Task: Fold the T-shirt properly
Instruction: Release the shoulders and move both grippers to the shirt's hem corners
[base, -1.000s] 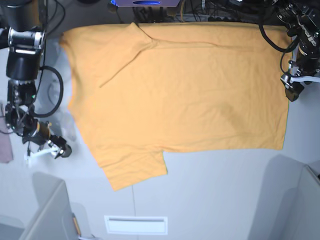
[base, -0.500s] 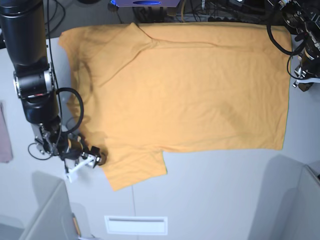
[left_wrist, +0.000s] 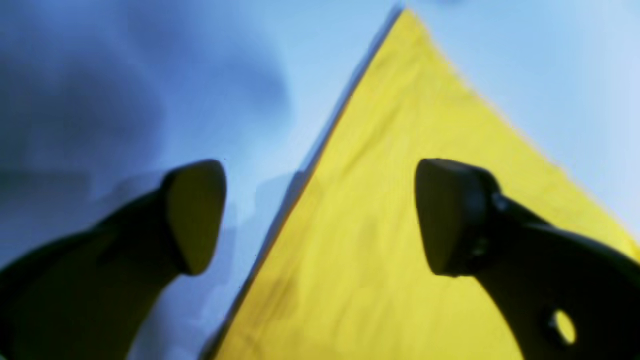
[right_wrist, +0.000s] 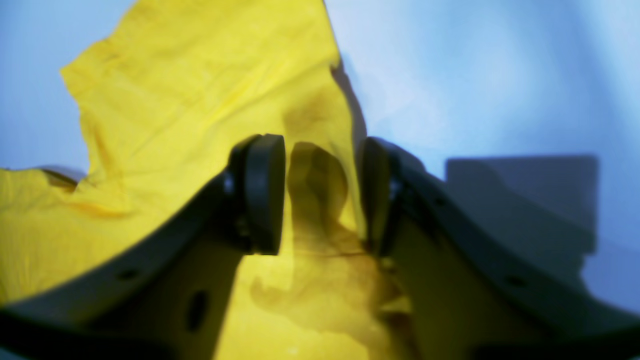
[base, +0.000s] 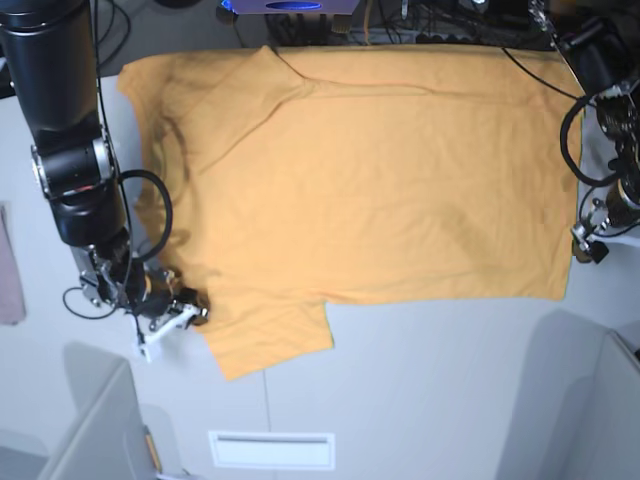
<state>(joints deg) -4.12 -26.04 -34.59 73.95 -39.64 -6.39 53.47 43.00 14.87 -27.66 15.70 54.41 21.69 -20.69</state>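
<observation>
The sleeve (base: 272, 338) reaches out past the right gripper's hold (base: 201, 312), so it will drag behind when the robot folds the T-shirt's far edge over.
The orange-yellow T-shirt (base: 370, 170) lies spread flat on the grey table, hem toward the right, one sleeve at the lower left. My right gripper (base: 185, 312) is at the shoulder, where that sleeve begins. In the right wrist view its jaws (right_wrist: 322, 195) stand close together with a raised fold of the shirt (right_wrist: 175, 90) between them. My left gripper (base: 588, 245) is near the hem's front corner. In the left wrist view it (left_wrist: 320, 215) is wide open and straddles the shirt's edge (left_wrist: 400, 175), one finger over table, one over cloth.
A pinkish cloth (base: 10, 270) lies at the table's left edge. Grey bins stand at the front left (base: 90, 420) and front right (base: 600, 390). A white label (base: 272, 450) is on the table's front. Cables and equipment (base: 290, 8) line the back edge.
The right-wrist arm swung in to the shoulder by the lower sleeve and its jaws now hold cloth. The left-wrist arm moved along the hem toward the front corner.
</observation>
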